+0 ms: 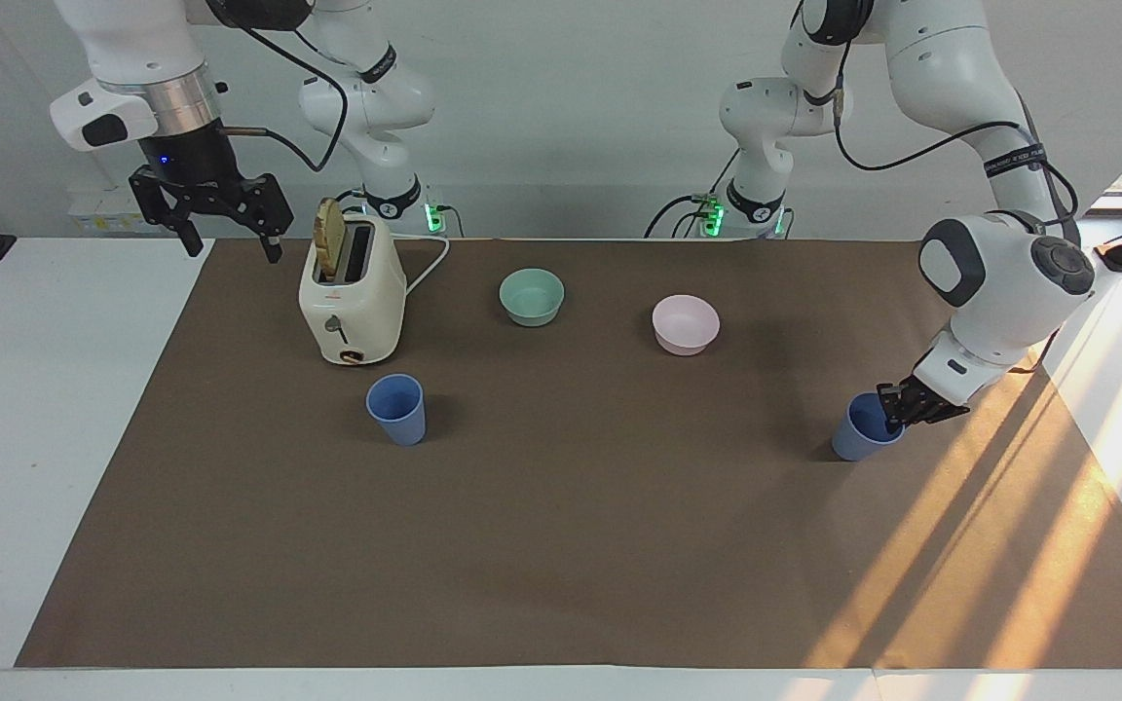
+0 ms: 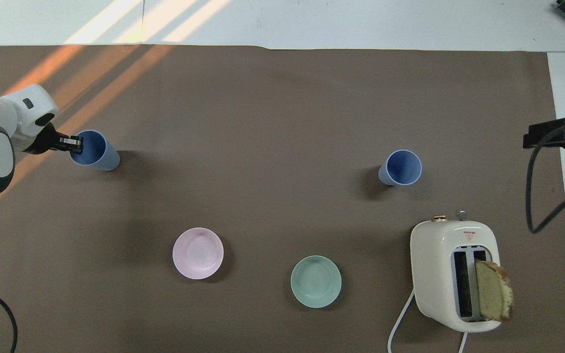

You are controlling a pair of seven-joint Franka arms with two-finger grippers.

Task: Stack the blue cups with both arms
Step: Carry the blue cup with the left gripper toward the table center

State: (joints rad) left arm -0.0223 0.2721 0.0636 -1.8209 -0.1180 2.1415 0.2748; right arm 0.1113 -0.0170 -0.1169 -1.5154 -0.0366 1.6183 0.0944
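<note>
The left gripper is pinching the blue cup's rim (image 2: 93, 132), and the mat (image 2: 241, 187) beyond the pink bowl is clear. The robot should keep moving there until the cup is standing.
One blue cup (image 1: 861, 438) (image 2: 100, 156) stands on the brown mat toward the left arm's end of the table. My left gripper (image 1: 890, 409) (image 2: 74, 143) is shut on its rim, with one finger inside the cup and one outside. The other blue cup (image 1: 396, 409) (image 2: 400, 167) stands upright by itself, just farther from the robots than the toaster. My right gripper (image 1: 225, 236) hangs open in the air over the mat's edge beside the toaster, holding nothing, and that arm waits.
A cream toaster (image 1: 352, 302) (image 2: 454, 274) holds a slice of bread (image 1: 329, 237) (image 2: 493, 290), its white cord trailing toward the robots. A mint-green bowl (image 1: 532, 295) (image 2: 316, 281) and a pale pink bowl (image 1: 686, 323) (image 2: 197, 253) sit nearer to the robots than the cups.
</note>
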